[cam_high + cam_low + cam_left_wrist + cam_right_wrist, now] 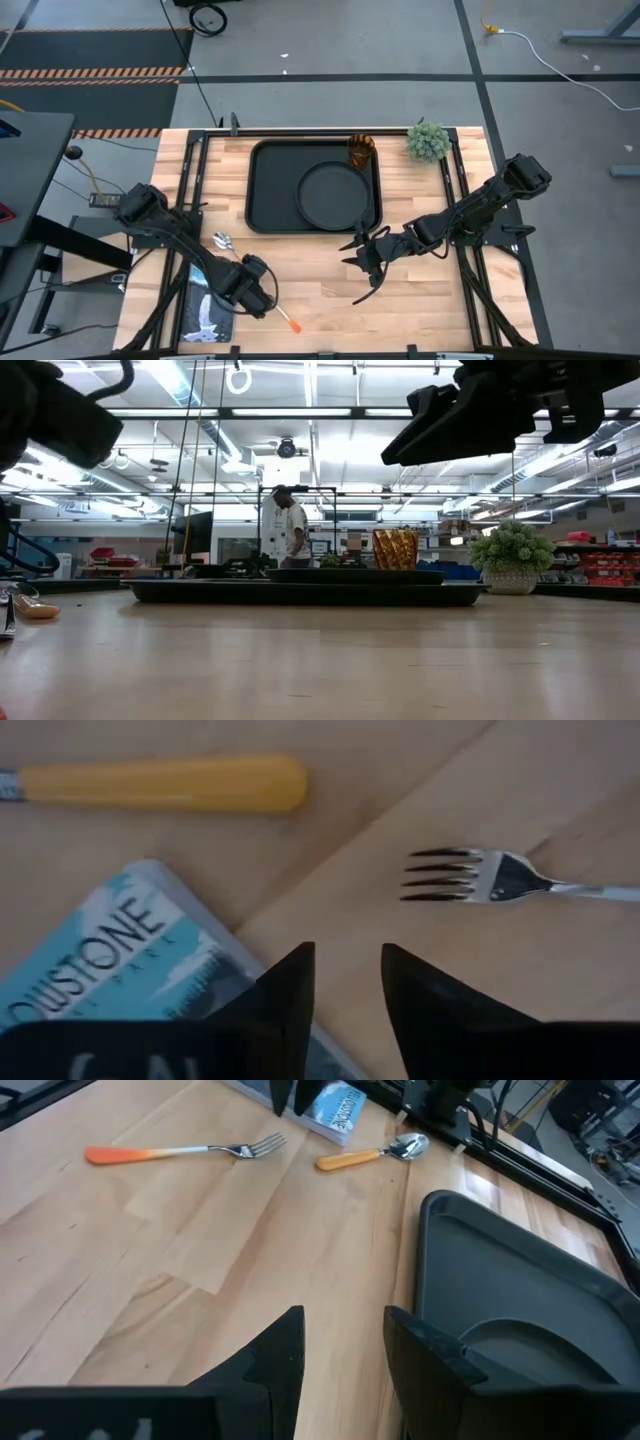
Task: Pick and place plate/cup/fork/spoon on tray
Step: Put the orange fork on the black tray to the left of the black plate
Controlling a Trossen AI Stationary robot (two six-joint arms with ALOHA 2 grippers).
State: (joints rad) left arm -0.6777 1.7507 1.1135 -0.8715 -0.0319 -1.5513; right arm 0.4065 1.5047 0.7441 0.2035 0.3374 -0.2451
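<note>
My left gripper needs to move its open fingers over the fork's head (485,876) before it closes them, because they are hovering next to the booklet's edge (228,936), short of the fork.
The black tray (265,190) lies at the table's far middle. The round black plate (335,196) lies flat in it, and the amber cup (361,150) stands upright at its far right corner. The fork (185,1152) and the spoon (375,1153) lie flat on the wood at the near left. My left gripper (348,982) hovers open and empty just above the table, the fork's tines (450,875) a short way ahead of its fingers. My right gripper (345,1345) is open and empty over the wood, near the tray's near right corner.
A blue printed booklet (100,960) lies on the table under my left gripper, beside the spoon's yellow handle (160,785). A small potted plant (428,142) stands at the far right, next to the tray. A person (290,530) stands far behind the table.
</note>
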